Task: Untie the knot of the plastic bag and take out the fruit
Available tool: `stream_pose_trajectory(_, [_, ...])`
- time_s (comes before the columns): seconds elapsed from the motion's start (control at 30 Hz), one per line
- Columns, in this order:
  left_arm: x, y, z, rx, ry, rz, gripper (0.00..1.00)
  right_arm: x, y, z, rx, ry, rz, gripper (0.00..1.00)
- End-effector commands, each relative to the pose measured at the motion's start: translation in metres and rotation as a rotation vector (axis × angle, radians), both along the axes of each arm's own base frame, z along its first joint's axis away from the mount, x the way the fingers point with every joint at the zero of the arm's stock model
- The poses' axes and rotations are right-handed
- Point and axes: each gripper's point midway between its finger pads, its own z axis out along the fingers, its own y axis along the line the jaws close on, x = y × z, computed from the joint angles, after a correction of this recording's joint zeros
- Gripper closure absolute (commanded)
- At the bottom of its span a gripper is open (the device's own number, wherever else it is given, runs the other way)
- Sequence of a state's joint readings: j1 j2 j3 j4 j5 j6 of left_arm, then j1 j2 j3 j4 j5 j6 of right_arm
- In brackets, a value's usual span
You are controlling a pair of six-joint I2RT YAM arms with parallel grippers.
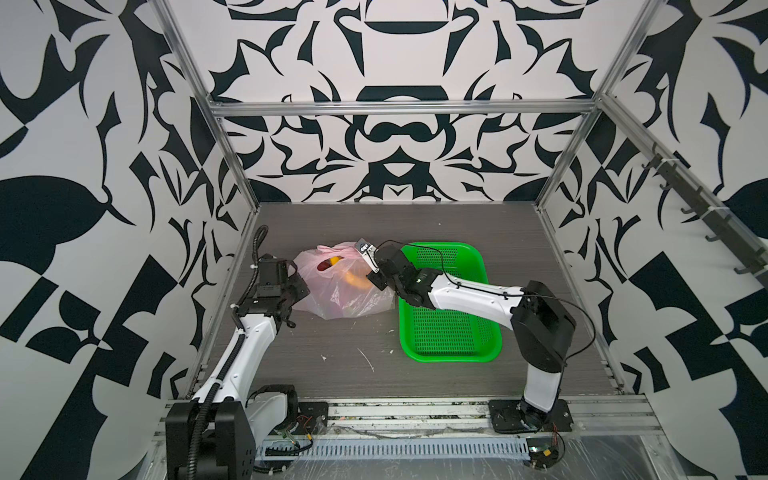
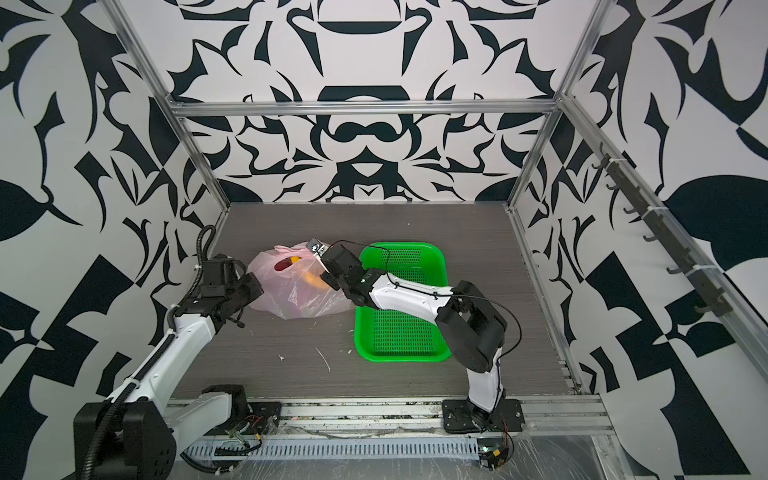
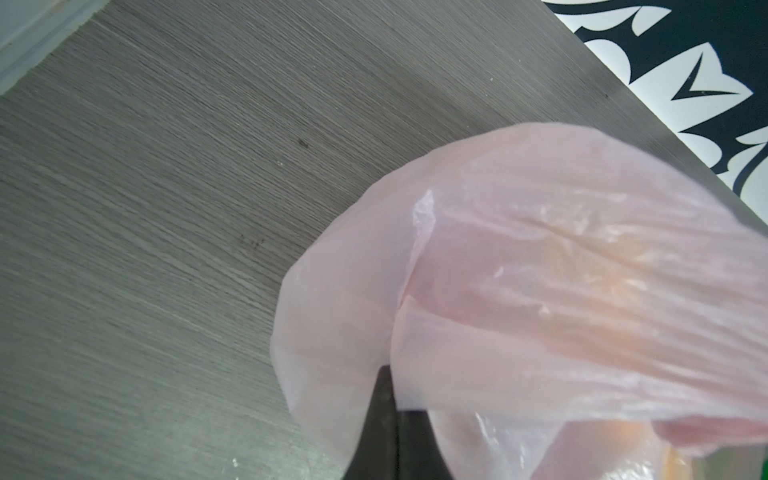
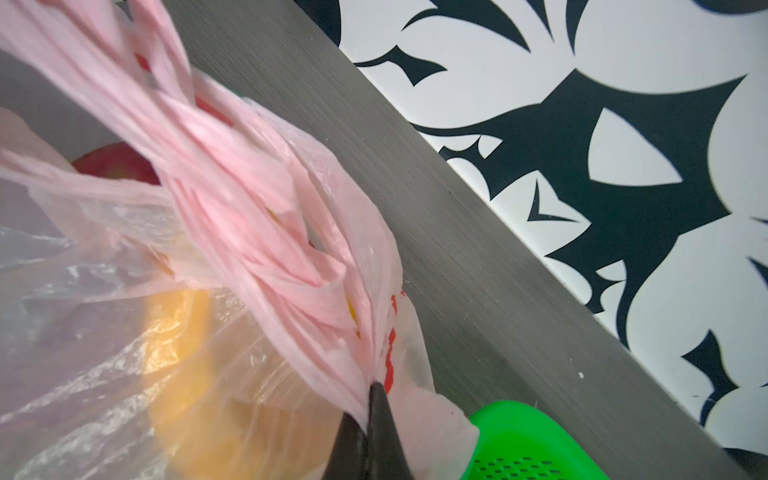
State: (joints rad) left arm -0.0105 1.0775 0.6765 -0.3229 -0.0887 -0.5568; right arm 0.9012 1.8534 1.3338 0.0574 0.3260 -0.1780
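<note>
The robot's left gripper is pinching the plastic bag's side film (image 1: 311,295), away from the bag's narrow opening, so next the left gripper grabs the opening's rim (image 1: 326,270) and pulls it wider.
The plastic bag (image 1: 345,297) (image 2: 299,297), thin pale pink film, lies on the grey table left of centre in both top views. Through its open mouth and film shows fruit: a red one (image 1: 323,266) (image 4: 116,163), a yellow piece (image 1: 335,261), and an orange-yellow one (image 1: 358,279) (image 4: 178,332). My left gripper (image 1: 305,287) (image 3: 390,376) is shut on the bag's left edge film. My right gripper (image 1: 368,274) (image 4: 376,388) is shut on a bunched handle with red print. Twisted handle strands (image 4: 232,178) run away from that pinch. The knot itself I cannot make out.
A green perforated basket (image 1: 451,332) (image 2: 399,332) (image 4: 532,444) stands just right of the bag, under my right forearm. Small white scraps (image 1: 368,359) lie on the table in front. Patterned walls and metal frame posts enclose the back and sides.
</note>
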Motion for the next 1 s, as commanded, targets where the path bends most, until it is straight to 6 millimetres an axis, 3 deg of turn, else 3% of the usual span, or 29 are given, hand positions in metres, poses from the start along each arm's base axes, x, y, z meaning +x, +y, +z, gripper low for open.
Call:
stream_pose_trajectory(0.0, [-0.002,0.005,-0.008,0.004,0.012,0.015,1.0,0.0,-0.007,0.023,0.142,0.041,0.003,0.98])
stream_pose_trajectory(0.17, [-0.004,-0.005,-0.01,-0.053,0.018,-0.022,0.98,-0.009,0.0,0.019,0.159,0.1,0.067,0.98])
stream_pose_trajectory(0.53, [-0.012,-0.021,0.031,-0.068,-0.051,-0.132,0.44,-0.019,0.008,0.022,0.164,0.124,0.12,1.0])
stream_pose_trajectory(0.73, [-0.017,-0.026,0.05,0.056,-0.031,-0.171,0.26,-0.024,0.01,0.032,0.17,0.117,0.133,1.0])
stream_pose_trajectory(0.97, [-0.006,-0.049,0.06,0.223,0.007,-0.255,0.17,-0.027,0.012,0.041,0.177,0.106,0.138,1.0])
